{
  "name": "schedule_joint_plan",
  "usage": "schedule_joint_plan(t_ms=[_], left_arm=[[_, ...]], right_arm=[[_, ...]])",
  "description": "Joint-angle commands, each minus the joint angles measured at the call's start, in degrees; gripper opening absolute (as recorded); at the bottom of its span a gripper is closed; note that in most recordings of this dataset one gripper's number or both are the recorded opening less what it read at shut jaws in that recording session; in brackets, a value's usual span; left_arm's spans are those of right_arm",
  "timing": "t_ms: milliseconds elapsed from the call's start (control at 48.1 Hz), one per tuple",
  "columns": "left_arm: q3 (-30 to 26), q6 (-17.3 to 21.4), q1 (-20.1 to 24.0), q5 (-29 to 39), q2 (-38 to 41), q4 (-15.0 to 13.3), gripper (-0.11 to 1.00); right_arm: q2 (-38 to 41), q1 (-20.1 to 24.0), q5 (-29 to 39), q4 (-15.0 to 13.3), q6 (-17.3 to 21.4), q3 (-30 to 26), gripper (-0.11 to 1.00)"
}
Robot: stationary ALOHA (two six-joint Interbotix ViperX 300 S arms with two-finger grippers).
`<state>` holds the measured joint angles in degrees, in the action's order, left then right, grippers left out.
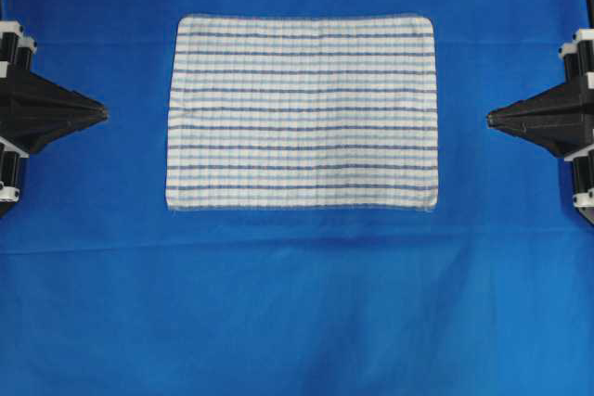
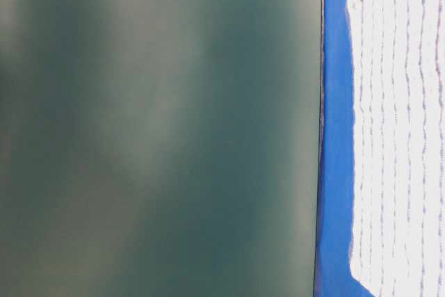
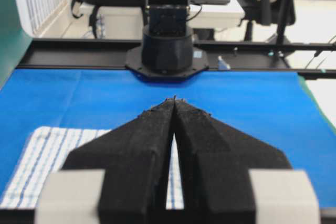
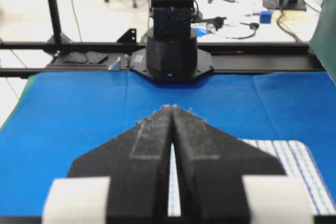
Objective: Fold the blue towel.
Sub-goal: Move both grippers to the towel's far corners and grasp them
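Note:
When I carry the towel's far edge over, I expect the near half of the blue-striped white towel (image 1: 302,160) to stay in place: the towel's edges (image 1: 302,19) lie thin and flat.
The towel (image 1: 302,112), white with thin light- and dark-blue stripes, lies flat and unfolded in the upper middle of the overhead view. It also shows as the white towel (image 2: 400,130) at the right of the table-level view, and low in both wrist views (image 3: 42,156) (image 4: 294,161). My left gripper (image 1: 104,113) hangs at the left edge, shut and empty, its tips pointing at the towel's left side with a gap between. My right gripper (image 1: 491,119) mirrors it at the right edge, shut and empty, short of the towel's right side.
A plain solid-blue covering (image 1: 297,303) spreads over the whole table. A dark green panel (image 2: 160,130) fills most of the table-level view. Each wrist view shows the opposite arm's black base (image 3: 167,40) (image 4: 170,51) at the table's far edge.

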<state>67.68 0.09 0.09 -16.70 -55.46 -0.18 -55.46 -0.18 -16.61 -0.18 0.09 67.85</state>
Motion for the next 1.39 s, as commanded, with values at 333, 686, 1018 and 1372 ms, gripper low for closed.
schedule_joint_plan(t_ms=[333,686,1018,1372], left_arm=[[-0.4,1.3,7.6,0.0,4.3,-1.0,0.00],[-1.0,0.5,20.0,-1.8,17.8,-1.3,0.07],[-3.1,0.5,28.6,-9.5,37.8,-1.3,0.88],[-8.9,1.3,34.8,-13.8,54.8,-1.3,0.85]], right_arm=[[2.9,-8.5,1.2,0.3,0.6,-1.3,0.00],[16.7,-25.0,4.0,0.6,4.9,-1.0,0.01],[36.0,-33.6,3.5,0.3,4.4,-5.5,0.61],[52.6,-38.1,-1.2,-0.2,3.1,-10.5,0.56]])
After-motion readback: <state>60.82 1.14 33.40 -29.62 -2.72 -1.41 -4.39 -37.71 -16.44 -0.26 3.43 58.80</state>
